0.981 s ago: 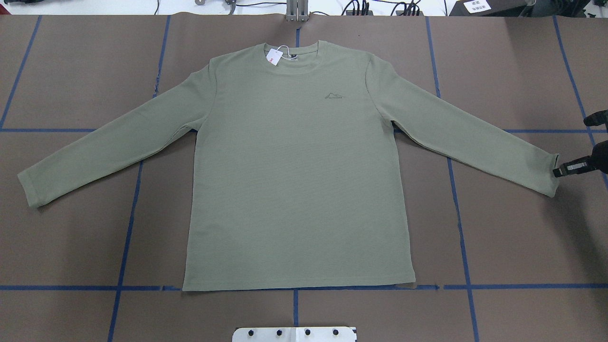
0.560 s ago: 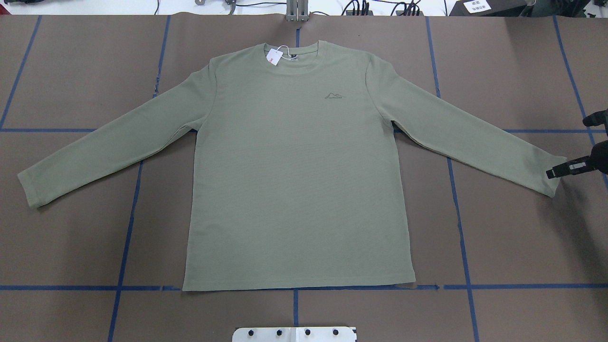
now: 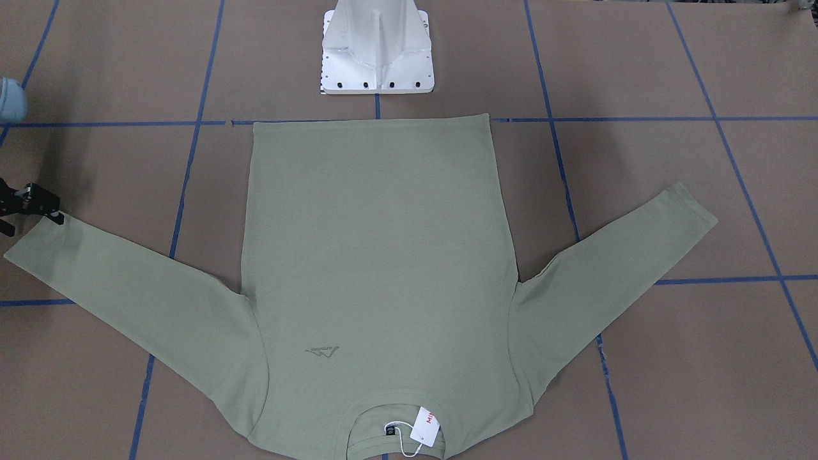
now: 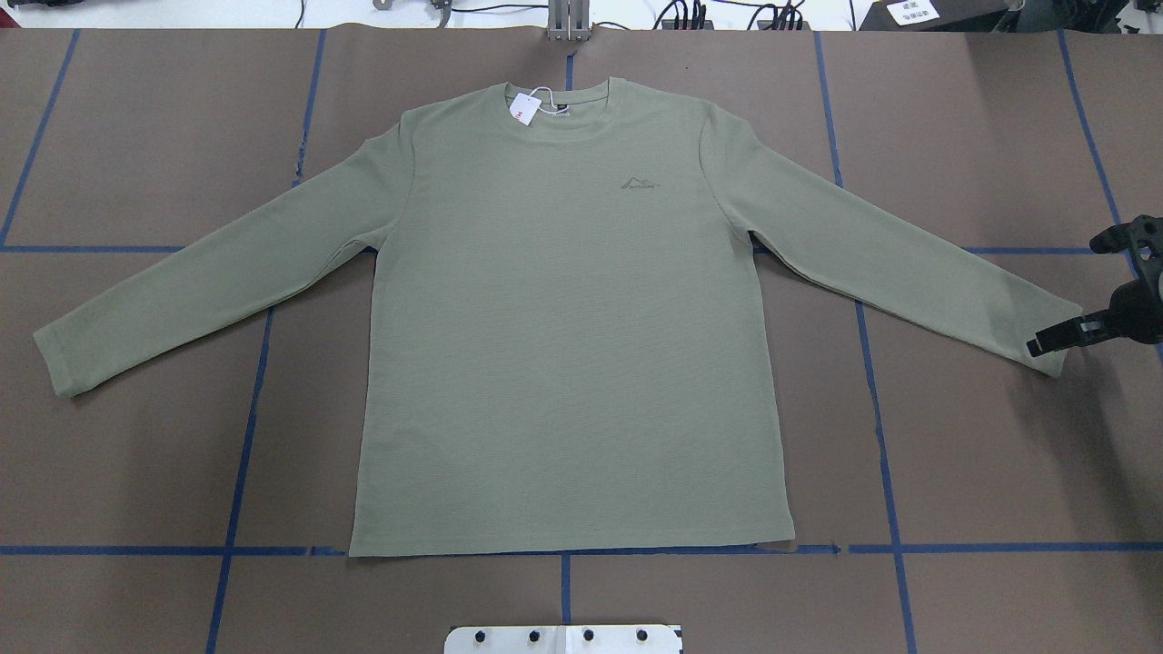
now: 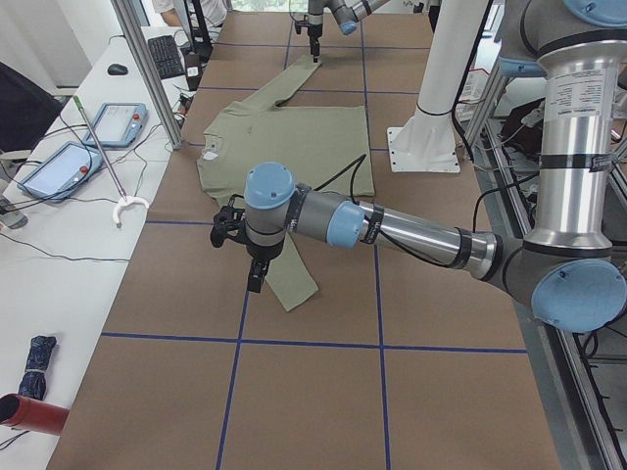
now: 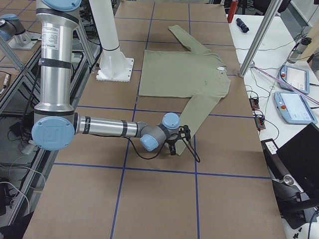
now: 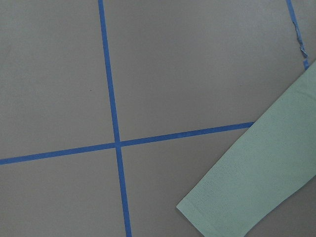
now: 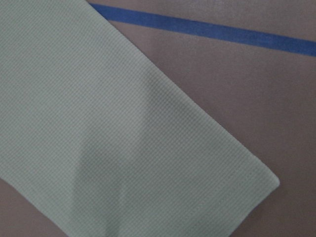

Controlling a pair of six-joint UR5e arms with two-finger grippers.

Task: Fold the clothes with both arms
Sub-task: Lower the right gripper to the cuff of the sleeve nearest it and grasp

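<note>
The robot's open right fingers are on either side of the cuff's edge (image 3: 30,233), so next the right gripper should lower and pinch there before it folds the sleeve across.
The sage-green long-sleeved shirt (image 4: 563,327) lies flat and face up on the table, sleeves spread, with the white hang tag (image 4: 524,107) at the collar. My right gripper (image 4: 1054,334) hangs over the shirt's right cuff (image 4: 1058,318) at the table's right end, and its fingers look apart and empty. It also shows in the front-facing view (image 3: 38,214). The right wrist view shows only that cuff (image 8: 123,138). My left gripper (image 5: 253,269) shows only in the exterior left view, beside the left cuff (image 5: 294,289); I cannot tell whether it is open or shut.
Blue tape lines (image 4: 877,427) grid the brown table cover. The white pedestal base (image 3: 377,48) stands just behind the shirt's hem. Tablets and cables (image 5: 108,127) lie on the side bench beyond the collar side.
My right gripper has moved left, from just off the right cuff's end to over the cuff. The shirt's body and left sleeve have not moved.
</note>
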